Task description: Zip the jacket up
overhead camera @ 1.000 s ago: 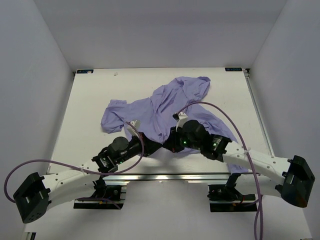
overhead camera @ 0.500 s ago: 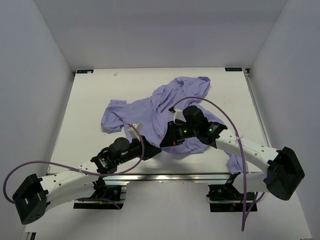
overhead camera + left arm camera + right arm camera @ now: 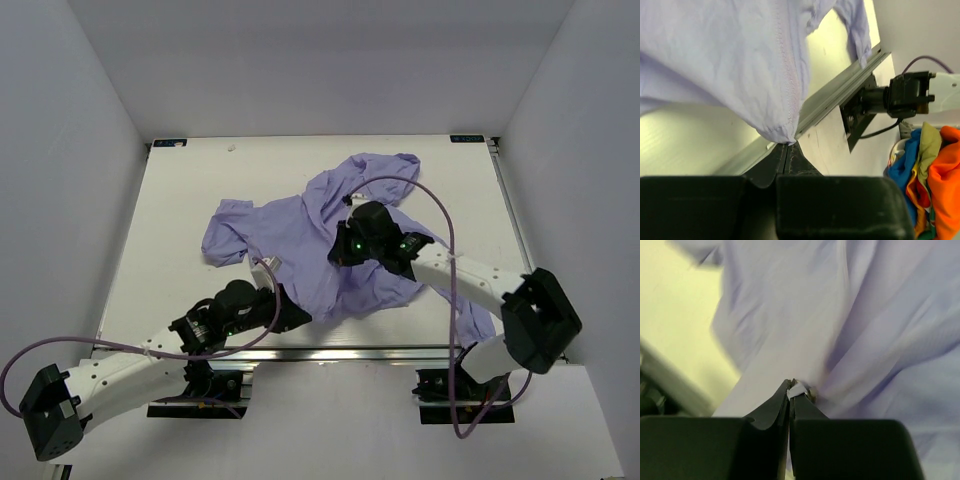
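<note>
The zipper pull is in my right gripper and my left gripper is holding down the hem corner (image 3: 783, 133), so I should continue to pull until the zipper pull gets to the collar (image 3: 364, 165).
The lavender jacket (image 3: 300, 235) lies spread over the middle of the white table (image 3: 180, 200). My left gripper (image 3: 300, 318) is shut on the jacket's bottom hem corner (image 3: 782, 135) at the foot of the zipper line, near the table's front edge. My right gripper (image 3: 338, 248) is shut on the small white zipper pull (image 3: 799, 390) partway up the jacket front, with purple fabric (image 3: 865, 315) bunched around it. The zipper seam (image 3: 785, 75) runs up from the held corner.
A metal rail (image 3: 330, 353) runs along the table's front edge. White enclosure walls stand on all sides. A purple cable (image 3: 440, 230) loops over the right arm. A pile of coloured cloth (image 3: 930, 170) lies beyond the table in the left wrist view.
My right gripper has moved up the jacket, away from the front edge, with the zipper pull in it. My left gripper stays on the hem corner and has shifted slightly nearer.
</note>
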